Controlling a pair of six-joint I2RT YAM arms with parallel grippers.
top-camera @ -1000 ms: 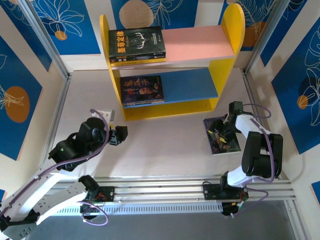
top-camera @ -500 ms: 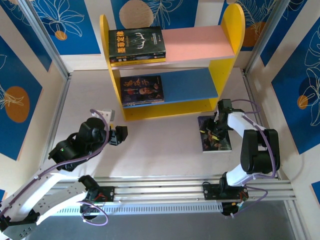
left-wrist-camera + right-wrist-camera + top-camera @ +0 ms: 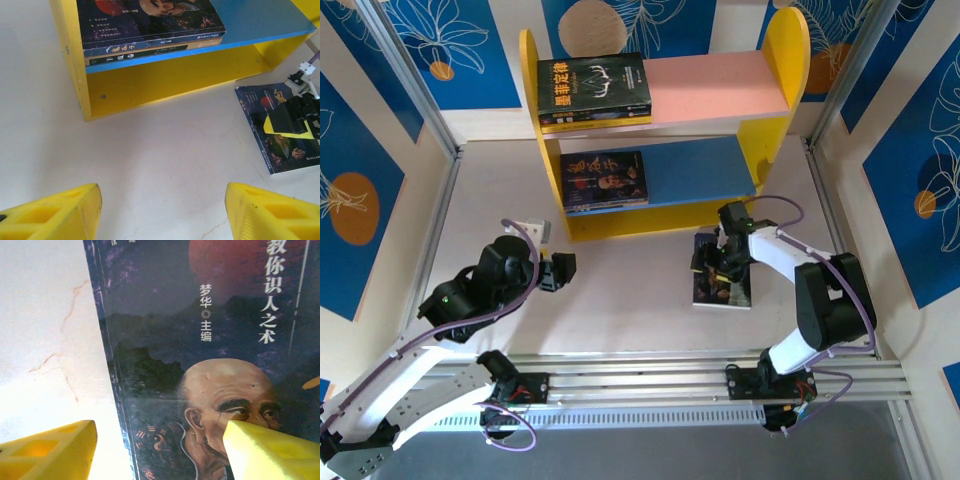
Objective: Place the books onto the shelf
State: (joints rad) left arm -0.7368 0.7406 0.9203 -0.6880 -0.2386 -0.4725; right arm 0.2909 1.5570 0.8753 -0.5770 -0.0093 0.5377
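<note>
The dark blue book [image 3: 723, 291] lies far from my left gripper, so my right gripper should draw it toward the middle [image 3: 654, 279] before both grippers take its opposite edges.
The shelf [image 3: 775, 60] stands at the back, its yellow foot also in the left wrist view [image 3: 150, 85]. Dark books [image 3: 593, 90] lie at the left of its pink board, and more [image 3: 604, 180] [image 3: 150, 20] on the blue board. One dark blue book [image 3: 722, 293] [image 3: 280, 150] [image 3: 200, 315] with a bald man's face lies flat on the table in front of the shelf's right half. My right gripper [image 3: 718, 262] [image 3: 160, 450] [image 3: 295, 125] is open over its left edge, one finger above the cover, the other above the table. Open and holding nothing, my left gripper [image 3: 563, 270] [image 3: 162, 215] hangs left of centre.
Metal rails [image 3: 650, 380] run along the near edge by the arm bases. Blue patterned walls [image 3: 350, 200] close in the left, right and back. A small white part sits on the left arm's wrist. Bare table lies between the two grippers.
The right gripper has slid left and slightly toward the shelf, and the book under it has moved along with it. The left arm has stayed put.
</note>
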